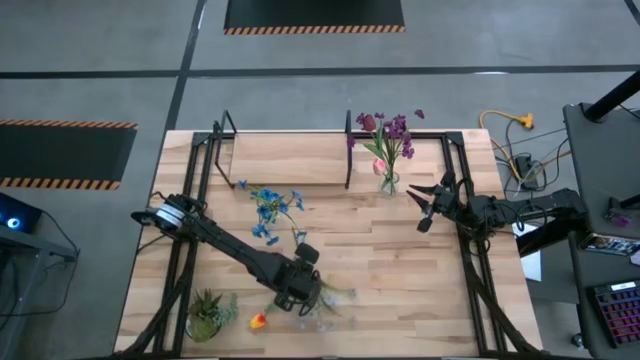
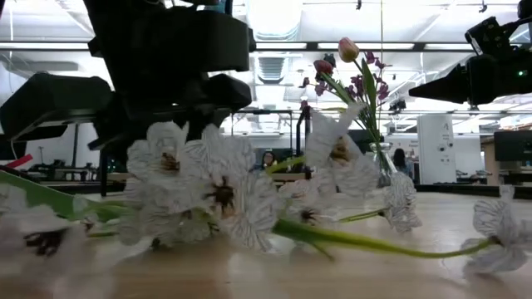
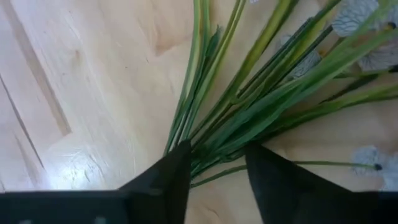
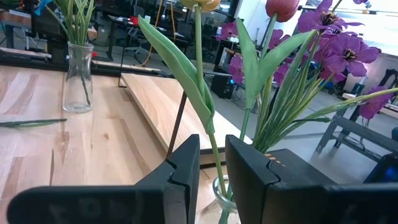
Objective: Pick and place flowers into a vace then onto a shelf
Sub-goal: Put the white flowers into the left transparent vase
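Observation:
Next, my left gripper opens, lines up and closes where the stems gather (image 3: 210, 154), because the white flowers' stems fan out (image 3: 264, 96) at an angle from its fingers.
A bunch of white flowers (image 1: 335, 300) (image 2: 220, 195) lies on the table (image 1: 400, 290) near its front edge, with the green stems (image 3: 261, 93) fanning out flat on the wood. My left gripper (image 1: 310, 297) (image 3: 217, 165) slants down over the stem ends and is open over them. A glass vase (image 1: 388, 182) with purple flowers and tulips (image 4: 323, 37) stands by the shelf (image 1: 285, 158). My right gripper (image 1: 421, 208) (image 4: 212, 155) hovers level just right of that vase, its fingers a narrow gap apart and holding nothing. My left gripper holds its two open fingers over the gathered green stems. The fingers come from above, slanting down, and lie across the bundle. The flowers lie on the table, the blooms spread out beyond the fingers.
Blue flowers (image 1: 268, 208) stand mid-table, apparently in a second glass vase (image 4: 79, 74). A spiky green potted plant (image 1: 208, 312) and an orange-yellow bloom (image 1: 258, 321) sit at the near left. A loose stem (image 4: 31, 122) lies on the wood. Black frame rails (image 1: 470, 260) run along both sides.

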### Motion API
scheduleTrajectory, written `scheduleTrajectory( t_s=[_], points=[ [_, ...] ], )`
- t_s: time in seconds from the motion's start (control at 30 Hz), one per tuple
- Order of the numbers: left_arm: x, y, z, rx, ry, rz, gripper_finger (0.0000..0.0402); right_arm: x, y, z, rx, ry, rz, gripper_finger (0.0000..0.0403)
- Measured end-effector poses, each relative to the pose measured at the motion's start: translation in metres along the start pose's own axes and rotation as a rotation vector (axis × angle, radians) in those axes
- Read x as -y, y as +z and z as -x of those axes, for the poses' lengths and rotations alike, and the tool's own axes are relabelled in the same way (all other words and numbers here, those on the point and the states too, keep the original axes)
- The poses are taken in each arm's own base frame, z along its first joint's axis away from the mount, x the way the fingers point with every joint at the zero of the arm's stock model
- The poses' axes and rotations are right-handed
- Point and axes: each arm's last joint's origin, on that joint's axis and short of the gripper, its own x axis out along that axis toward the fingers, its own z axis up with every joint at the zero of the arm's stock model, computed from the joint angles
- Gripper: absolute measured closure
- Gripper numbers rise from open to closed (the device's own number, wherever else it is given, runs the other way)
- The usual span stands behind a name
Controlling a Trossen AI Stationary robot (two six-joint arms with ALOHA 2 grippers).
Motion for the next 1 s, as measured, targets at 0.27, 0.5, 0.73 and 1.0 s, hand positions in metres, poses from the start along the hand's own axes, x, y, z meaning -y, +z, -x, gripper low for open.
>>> scheduleTrajectory(
  t_s=[0.27,0.5,0.73,1.0],
  points=[
    [-0.002,0.004,0.0,0.04,0.006,0.015,0.0355,0.0,0.0,0.0,0.0,0.0,0.0,0.0335],
    [-0.002,0.01,-0.002,0.117,0.013,0.04,0.0399,0.0,0.0,0.0,0.0,0.0,0.0,0.0335],
    [-0.002,0.011,-0.001,0.126,0.014,0.042,0.0401,0.0,0.0,0.0,0.0,0.0,0.0,0.0335],
    [-0.002,0.012,-0.001,0.133,0.012,0.044,0.037,0.0,0.0,0.0,0.0,0.0,0.0,0.0335]
  ],
)
